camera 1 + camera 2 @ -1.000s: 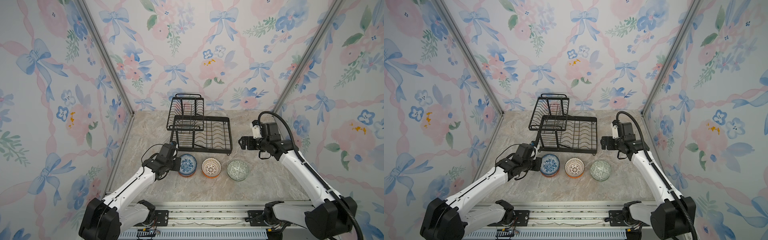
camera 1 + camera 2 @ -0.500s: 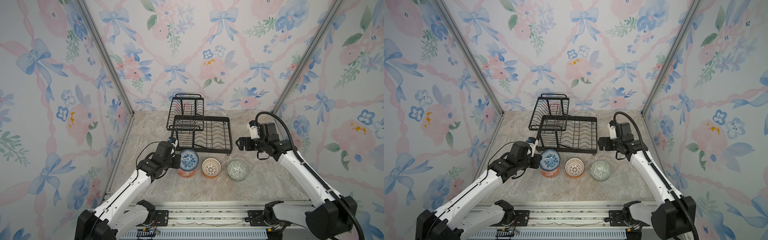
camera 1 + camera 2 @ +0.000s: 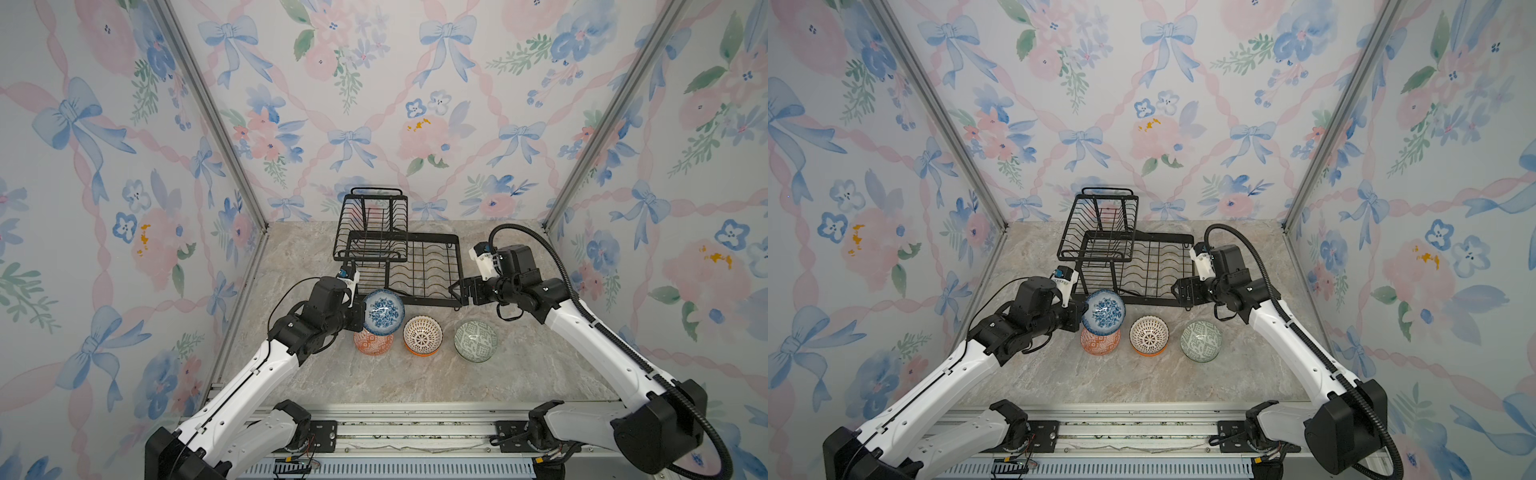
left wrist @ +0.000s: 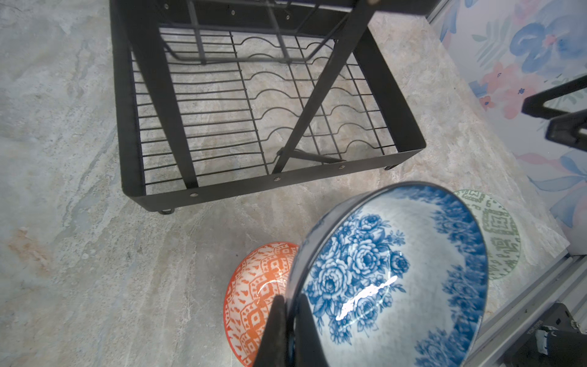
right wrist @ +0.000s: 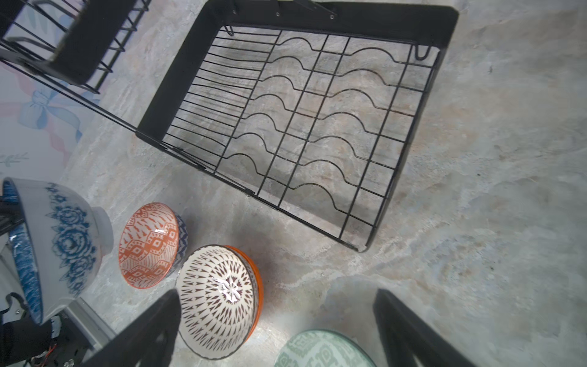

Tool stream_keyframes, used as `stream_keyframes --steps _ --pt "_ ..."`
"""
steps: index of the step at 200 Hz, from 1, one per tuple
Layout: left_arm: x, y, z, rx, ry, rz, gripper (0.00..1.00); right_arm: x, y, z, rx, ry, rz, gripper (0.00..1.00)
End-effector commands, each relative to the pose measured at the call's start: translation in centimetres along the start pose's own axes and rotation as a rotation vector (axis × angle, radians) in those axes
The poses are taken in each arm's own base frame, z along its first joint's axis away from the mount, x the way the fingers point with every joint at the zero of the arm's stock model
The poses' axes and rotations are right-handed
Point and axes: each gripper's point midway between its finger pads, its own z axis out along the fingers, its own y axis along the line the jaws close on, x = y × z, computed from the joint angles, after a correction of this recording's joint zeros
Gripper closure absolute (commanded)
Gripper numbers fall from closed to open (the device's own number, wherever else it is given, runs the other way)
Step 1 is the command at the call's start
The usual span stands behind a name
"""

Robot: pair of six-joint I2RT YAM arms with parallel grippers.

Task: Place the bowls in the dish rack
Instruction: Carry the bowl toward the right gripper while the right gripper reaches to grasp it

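Observation:
The robot's right gripper is open and the blue-white floral bowl's free rim [image 3: 403, 310] faces it, so the right gripper should go on moving toward that rim [image 3: 1123, 308] until it can close there.
My left gripper [image 4: 290, 298] is shut on the rim of the blue-white floral bowl [image 3: 383, 311], holding it tilted above the orange-white geometric bowl [image 3: 373, 343], just in front of the black wire dish rack [image 3: 459, 266]. To the right stand the white-brown lattice bowl [image 3: 422, 333], nested in a plain orange bowl [image 5: 258, 286], and the grey-green patterned bowl [image 3: 476, 340]. My right gripper [image 3: 457, 291] hangs open at the rack's front right corner, above these two bowls, holding nothing. The rack's slotted tray [image 5: 317, 120] holds no bowl.
The rack's raised small basket [image 3: 374, 224] stands over the tray's left part, with slanted support bars [image 4: 305, 105] crossing the tray. Floral walls close in both sides and the back. A metal rail [image 3: 395, 419] runs along the table's front edge.
My left gripper has lifted the blue-white floral bowl off the orange-white bowl and tilted it, moving slightly towards the rack. The right gripper has shifted only a little.

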Motion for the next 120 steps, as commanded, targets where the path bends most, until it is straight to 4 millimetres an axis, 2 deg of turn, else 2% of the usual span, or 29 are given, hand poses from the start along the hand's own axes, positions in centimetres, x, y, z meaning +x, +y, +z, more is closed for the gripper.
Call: stream_keyframes --steps 1,55,86,120 --pt "-3.3 -1.8 -0.8 0.025 -0.089 0.007 1.0 -2.9 3.3 -1.0 -0.104 -0.072 0.001 0.03" --pt "-6.6 -6.2 -0.6 0.079 -0.158 0.105 1.0 -4.4 5.9 -3.4 -0.157 -0.117 -0.02 0.01" --pt "-9.1 -8.5 -0.2 0.083 -0.206 0.178 1.0 -4.9 6.3 -5.0 -0.152 -0.139 -0.043 0.02" --pt "-11.7 -10.1 0.9 0.047 -0.235 0.249 1.0 -5.2 6.5 -6.5 -0.133 -0.16 -0.07 0.07"
